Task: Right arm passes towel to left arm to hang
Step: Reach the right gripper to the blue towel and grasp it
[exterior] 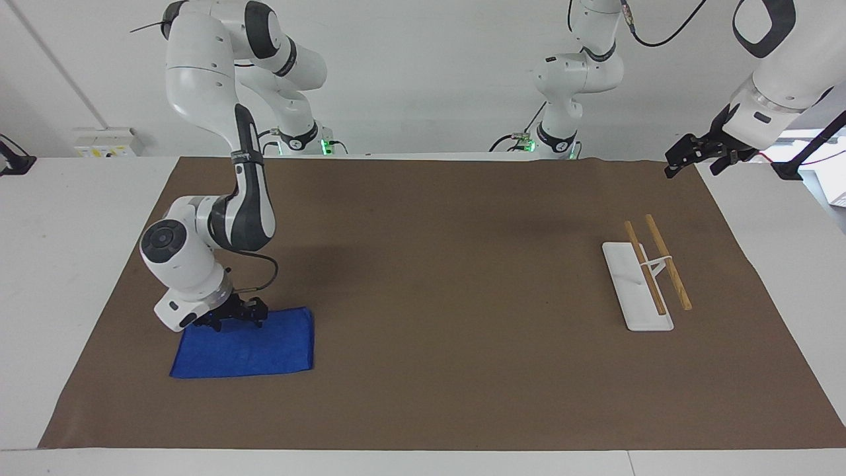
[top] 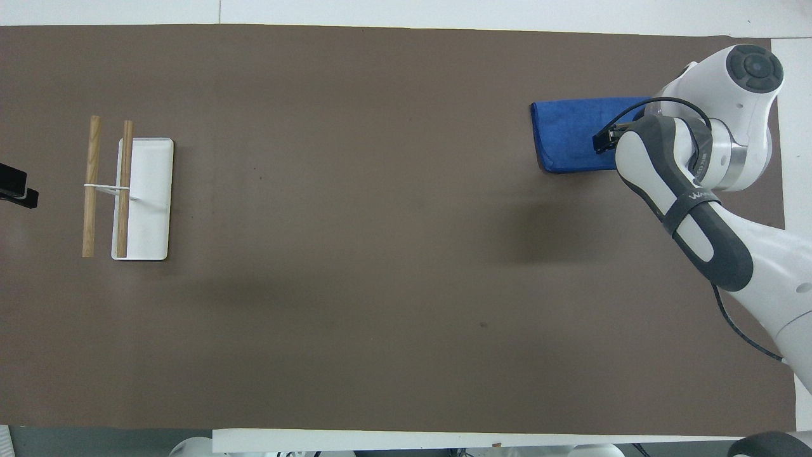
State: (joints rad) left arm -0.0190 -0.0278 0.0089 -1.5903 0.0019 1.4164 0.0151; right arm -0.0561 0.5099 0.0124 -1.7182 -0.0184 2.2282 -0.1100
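My gripper is to lift the towel [top: 575,133] by one end, and the blue towel is soft, thin cloth, so the towel will sag and bunch into narrow folds.
The blue towel [exterior: 254,350] lies flat on the brown mat toward the right arm's end of the table; it also shows in the overhead view [top: 568,136]. My right gripper [exterior: 232,318] is down at the towel's edge nearer to the robots, fingers spread, tips at the cloth. In the overhead view the right arm [top: 672,171] covers part of the towel and most of the gripper. My left gripper [exterior: 699,156] waits in the air over the middle of the mat's side at the left arm's end, and its tip shows in the overhead view [top: 16,190].
A white rack base [exterior: 628,291] with two wooden bars [exterior: 667,261] stands toward the left arm's end of the table; it also shows in the overhead view [top: 149,197]. The brown mat [exterior: 462,297] covers most of the table.
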